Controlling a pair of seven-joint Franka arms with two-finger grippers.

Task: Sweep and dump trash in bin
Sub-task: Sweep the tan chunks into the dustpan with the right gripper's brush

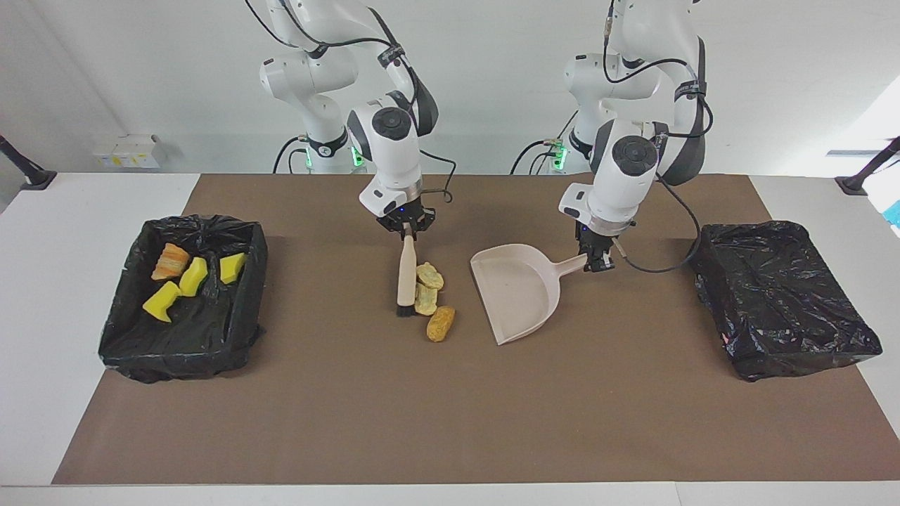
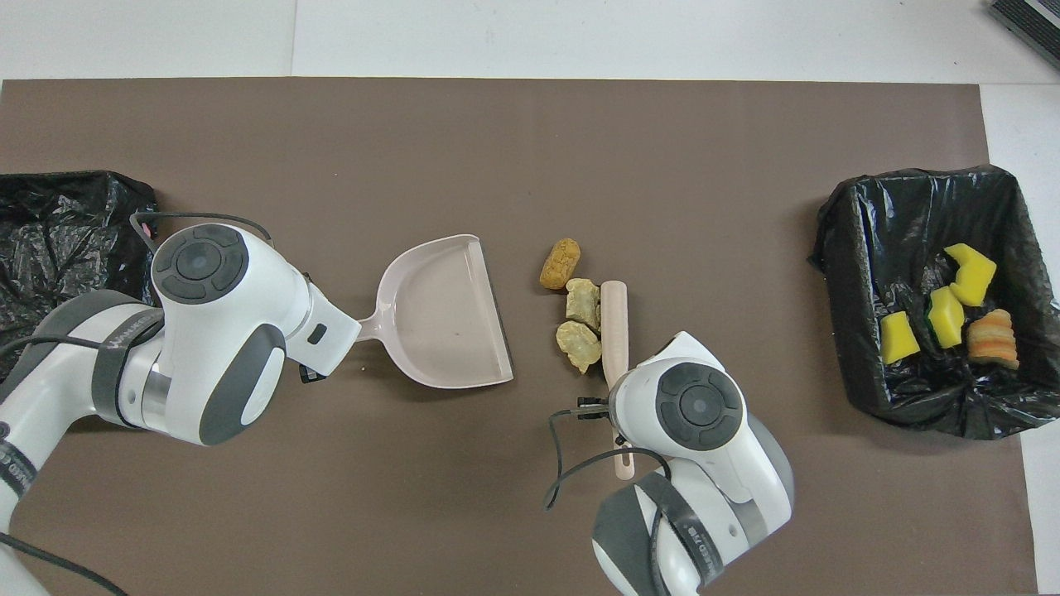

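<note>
The farthest lump (image 2: 561,263) is beyond the brush's bristles, so my right gripper should first sweep in the nearer lumps and then bring the brush out behind the farthest lump.
Three tan-to-orange lumps of trash (image 1: 425,299) (image 2: 583,303) lie bunched on the brown mat between the brush and the dustpan. My right gripper (image 1: 407,232) is shut on the handle of the beige brush (image 1: 406,274) (image 2: 614,319), whose bristles stand on the mat against the lumps. My left gripper (image 1: 598,263) is shut on the handle of the beige dustpan (image 1: 517,295) (image 2: 439,314), its mouth facing the lumps a short gap away. The black-lined bin (image 1: 204,223) (image 2: 911,178) at the right arm's end holds three yellow sponge pieces (image 2: 944,314) and an orange lump (image 2: 992,338).
A second black-bagged bin (image 1: 773,295) (image 2: 58,223) sits at the left arm's end of the table, beside the left arm. The brown mat (image 1: 450,422) stretches bare toward the edge farthest from the robots. A small white box (image 1: 126,150) rests off the mat near the right arm's end.
</note>
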